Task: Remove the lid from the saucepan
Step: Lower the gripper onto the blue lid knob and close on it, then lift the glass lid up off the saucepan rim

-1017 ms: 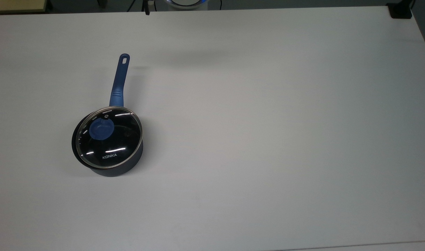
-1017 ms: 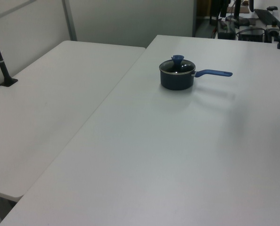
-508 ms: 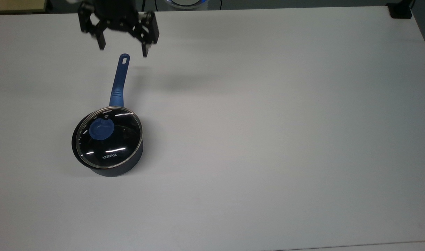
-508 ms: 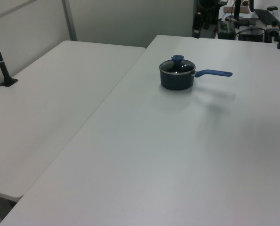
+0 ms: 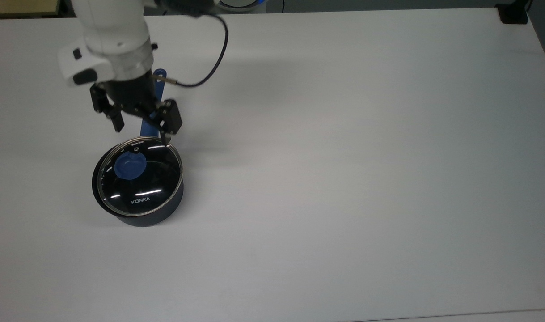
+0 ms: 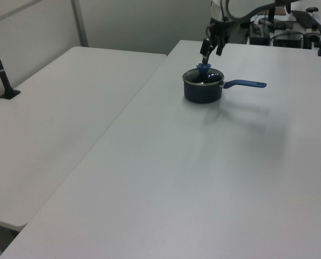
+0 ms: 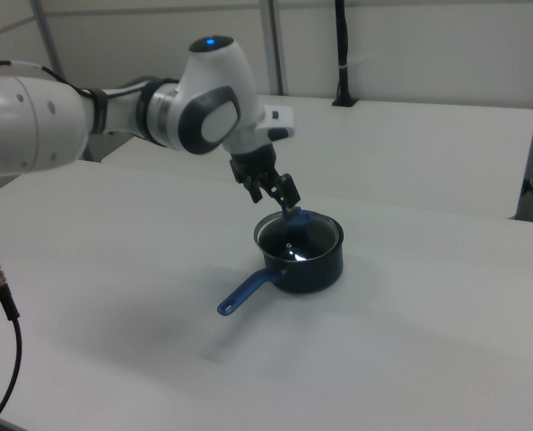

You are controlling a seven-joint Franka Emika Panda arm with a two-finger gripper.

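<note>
My gripper will carry the wide glass lid off the saucepan, and the lid will tilt then, because it offers only a small blue knob at its middle.
The dark navy saucepan stands on the white table, in the top view's left half. The glass lid rests on it, with its blue knob upright. The long blue handle points to the left view's right. My gripper is open, its black fingers spread wide. It hovers a little above the lid. In the left view the gripper hangs just over the knob, touching nothing. In the right view the gripper sits beside the knob, over the saucepan.
The white arm comes in from the top view's upper edge, trailing a black cable. A black block sits at the table's far right corner. A second table adjoins at the left view's left, with a black clamped post.
The gripper came into view from the top view's upper edge and moved down along the handle to above the lid. The saucepan and the lid have not moved.
</note>
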